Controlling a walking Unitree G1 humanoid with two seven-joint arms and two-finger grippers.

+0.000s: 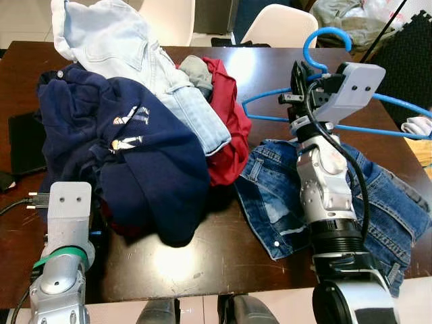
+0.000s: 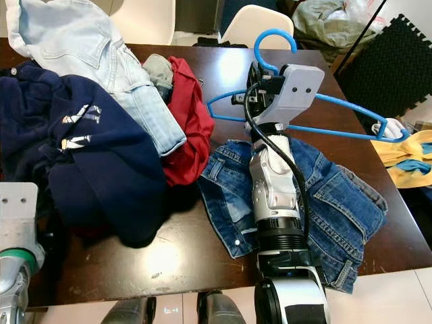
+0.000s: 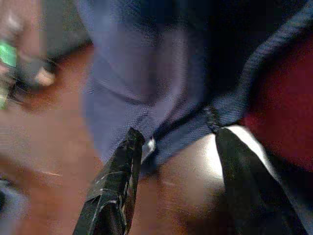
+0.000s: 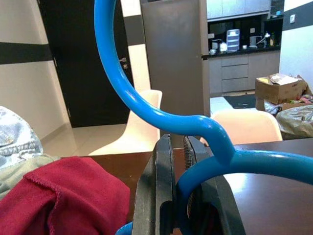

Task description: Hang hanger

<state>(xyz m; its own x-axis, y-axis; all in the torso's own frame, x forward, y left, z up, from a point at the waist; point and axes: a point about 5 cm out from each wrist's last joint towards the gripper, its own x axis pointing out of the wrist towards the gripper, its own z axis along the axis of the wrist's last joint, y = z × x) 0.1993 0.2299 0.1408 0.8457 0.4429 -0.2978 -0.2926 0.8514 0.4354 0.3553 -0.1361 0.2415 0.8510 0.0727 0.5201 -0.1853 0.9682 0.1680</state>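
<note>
The navy sweatshirt (image 1: 152, 169) is lying on top of the red garment. The sweatshirt will come off by itself and hang down in long folds when I lift it by its hem.
A blue plastic hanger (image 1: 324, 40) is held above the dark wooden table (image 1: 270, 64), its hook pointing up and away. My right gripper (image 1: 297, 88) is shut on the blue hanger (image 4: 205, 161) just below the hook's neck, over a pair of blue denim shorts (image 1: 378, 202). The left gripper (image 3: 178, 147) stands open low at the table's near left edge, its fingers (image 3: 122, 166) pointing at the hem of a navy garment (image 3: 161, 88) without touching it.
A heap of clothes covers the table's left half: a navy sweatshirt (image 1: 135, 155), a light denim shirt (image 1: 128, 47), a red garment (image 1: 226, 128). White chairs (image 1: 280, 27) stand behind the table. A black phone (image 1: 27, 142) lies at the left edge.
</note>
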